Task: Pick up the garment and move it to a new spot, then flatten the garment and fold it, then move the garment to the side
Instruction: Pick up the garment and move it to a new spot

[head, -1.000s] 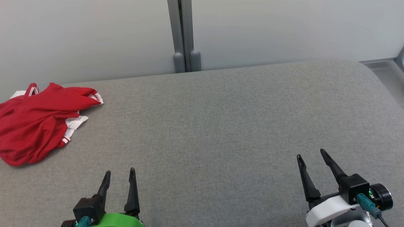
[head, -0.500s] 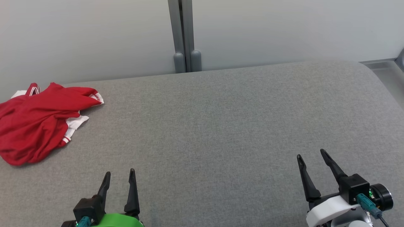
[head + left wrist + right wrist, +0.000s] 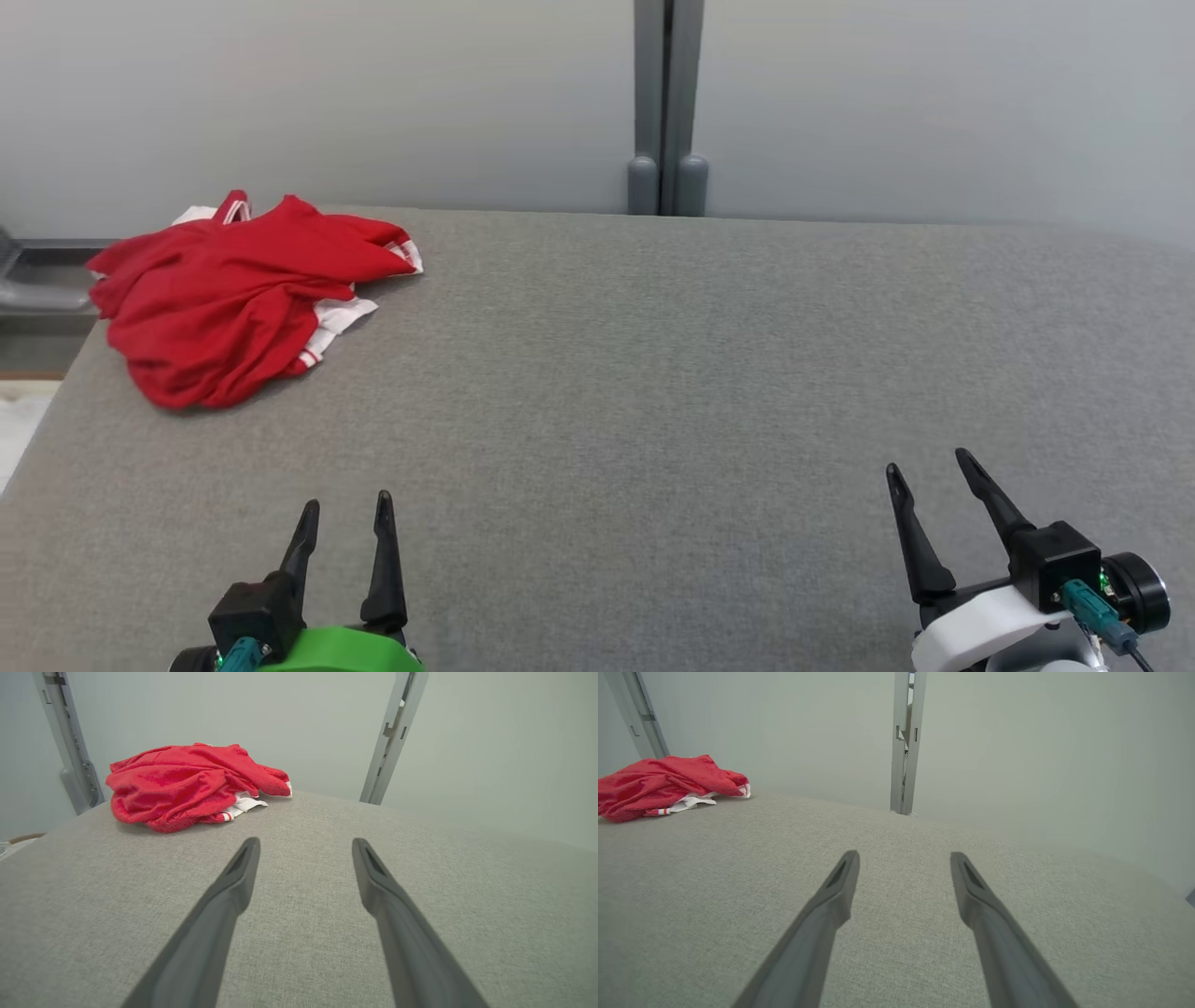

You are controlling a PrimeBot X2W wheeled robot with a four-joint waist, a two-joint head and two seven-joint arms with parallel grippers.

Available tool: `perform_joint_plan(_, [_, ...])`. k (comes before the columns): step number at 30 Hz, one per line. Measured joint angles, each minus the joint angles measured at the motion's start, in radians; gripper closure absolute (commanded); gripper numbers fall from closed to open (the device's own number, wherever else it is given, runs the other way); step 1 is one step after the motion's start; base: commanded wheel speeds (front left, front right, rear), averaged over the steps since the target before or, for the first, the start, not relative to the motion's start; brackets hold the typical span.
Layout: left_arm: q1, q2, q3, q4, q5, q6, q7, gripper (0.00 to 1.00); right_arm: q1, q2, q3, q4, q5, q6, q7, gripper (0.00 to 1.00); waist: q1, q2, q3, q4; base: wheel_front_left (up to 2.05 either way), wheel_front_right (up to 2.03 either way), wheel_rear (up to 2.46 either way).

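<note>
I expect another garment to be hidden underneath when I lift the red fabric [image 3: 230, 291], since a striped band [image 3: 236, 209] and white cloth stick out around it.
The garment [image 3: 233, 299] is one of two red garments with white trim, lying in a crumpled pile at the far left corner of the grey fabric surface [image 3: 653, 373]. It also shows ahead and to the left in the left wrist view as the garment [image 3: 187, 784], and at the far left in the right wrist view as the garment [image 3: 663, 786]. My left gripper [image 3: 345, 509] stands open near the front edge, well short of the garment, with nothing between its fingers. My right gripper [image 3: 929, 462] stands open at the lower right, far from the garment and holding nothing.
A pale wall with a grey vertical post [image 3: 665, 103] runs behind the surface. The surface's left edge [image 3: 47, 411] drops off beside the garment, with floor beyond it.
The whole head picture has shifted right, so the camera has turned left. The garment lies as before, and both grippers have swung left with the camera, still open.
</note>
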Motion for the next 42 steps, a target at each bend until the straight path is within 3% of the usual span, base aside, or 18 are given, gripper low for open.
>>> perform_joint_plan(13, [0.021,0.001,0.040,-0.014,0.008,0.000,0.000,0.00,0.003,0.001,0.017,0.007,0.011,0.000,0.000,0.00,0.0000,0.0000,-0.010,0.176,0.00,0.00,0.00])
perform_joint_plan(25, [0.009,0.006,0.072,-0.041,0.047,-0.011,0.000,0.00,0.002,0.001,0.013,-0.004,0.014,0.000,0.000,0.00,0.0000,0.0000,0.004,0.181,0.00,0.00,0.00])
perform_joint_plan(31, [-0.123,0.099,0.147,-0.100,0.065,-0.033,0.000,0.00,-0.009,0.001,-0.002,-0.018,-0.001,0.000,0.000,0.00,0.0000,0.0000,0.033,0.170,0.00,0.00,0.00])
perform_joint_plan(36, [-0.333,0.199,0.184,-0.116,0.061,-0.049,0.013,0.00,-0.042,0.001,0.004,-0.031,-0.031,0.000,0.000,0.00,0.0000,0.0000,0.080,0.159,0.00,0.00,0.00])
perform_joint_plan(42, [-0.573,0.275,0.195,-0.010,0.010,-0.063,0.067,0.00,-0.115,0.001,0.018,-0.049,-0.087,0.000,0.000,0.00,0.0000,0.0000,0.167,0.134,0.00,0.00,0.00])
